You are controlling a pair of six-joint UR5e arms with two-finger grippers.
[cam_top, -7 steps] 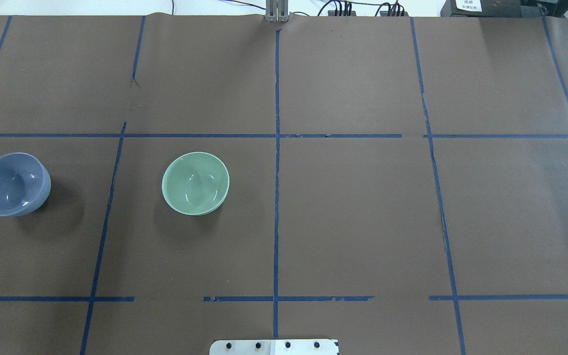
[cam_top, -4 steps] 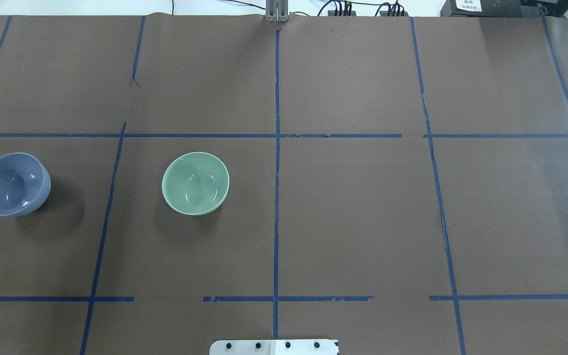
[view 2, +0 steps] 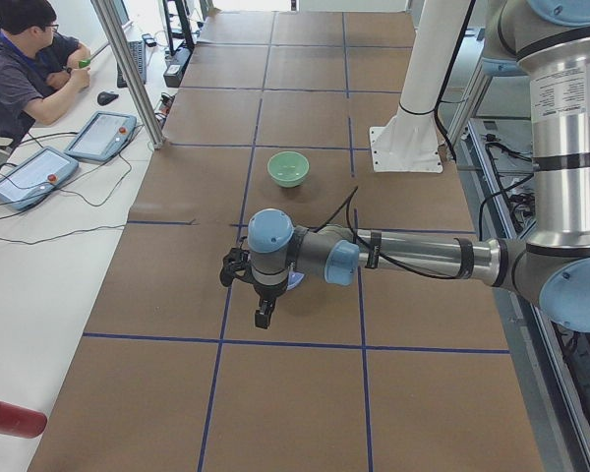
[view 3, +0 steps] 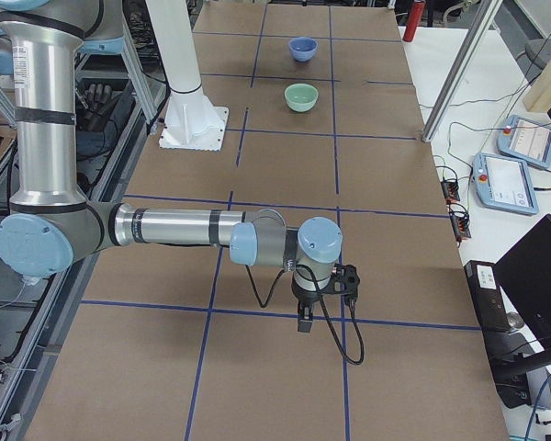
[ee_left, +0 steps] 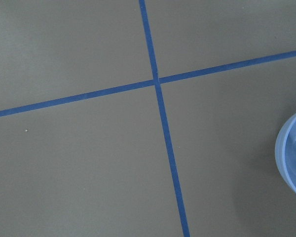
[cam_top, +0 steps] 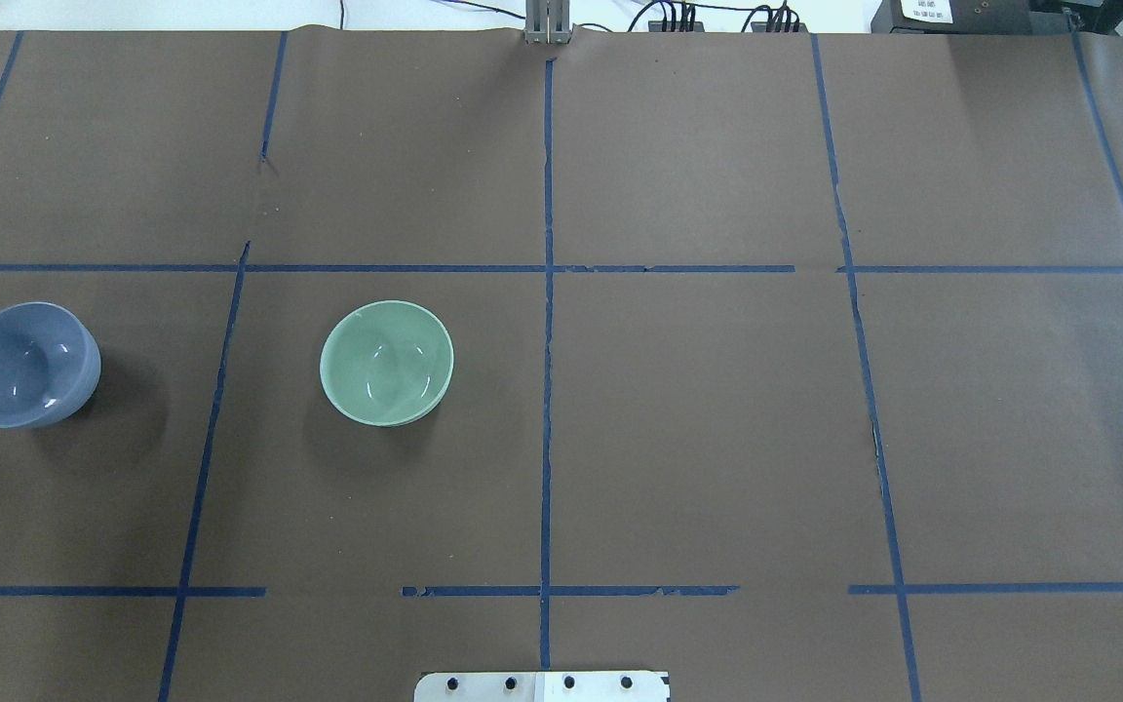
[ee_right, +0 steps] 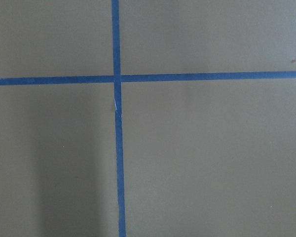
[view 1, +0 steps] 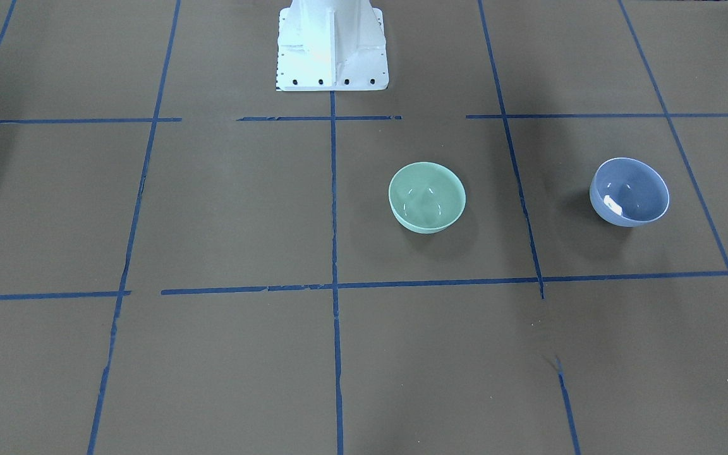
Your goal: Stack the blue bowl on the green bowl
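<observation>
I expect the blue bowl (view 1: 629,192) to sit deep inside the green bowl (view 1: 427,197) when I lower it, because the green bowl is empty and gets wider toward its rim.
The blue bowl (cam_top: 25,364) stands upright at the table's left edge; it also shows in the front view (view 1: 629,191) with a white mark inside, and at the right edge of the left wrist view (ee_left: 293,153). The green bowl (cam_top: 386,362) (view 1: 427,196) stands upright and empty to its right, apart from it. My left gripper (view 2: 263,317) hangs over the table close to the blue bowl, which the arm mostly hides there. My right gripper (view 3: 305,322) hangs over bare table far from both bowls. I cannot tell whether either is open or shut.
Brown paper with a blue tape grid (cam_top: 547,390) covers the table. The white robot base (view 1: 331,47) stands at the near middle edge. An operator (view 2: 20,59) with teach pendants (view 2: 100,135) sits along the far side. A red bottle (view 2: 10,418) lies there too.
</observation>
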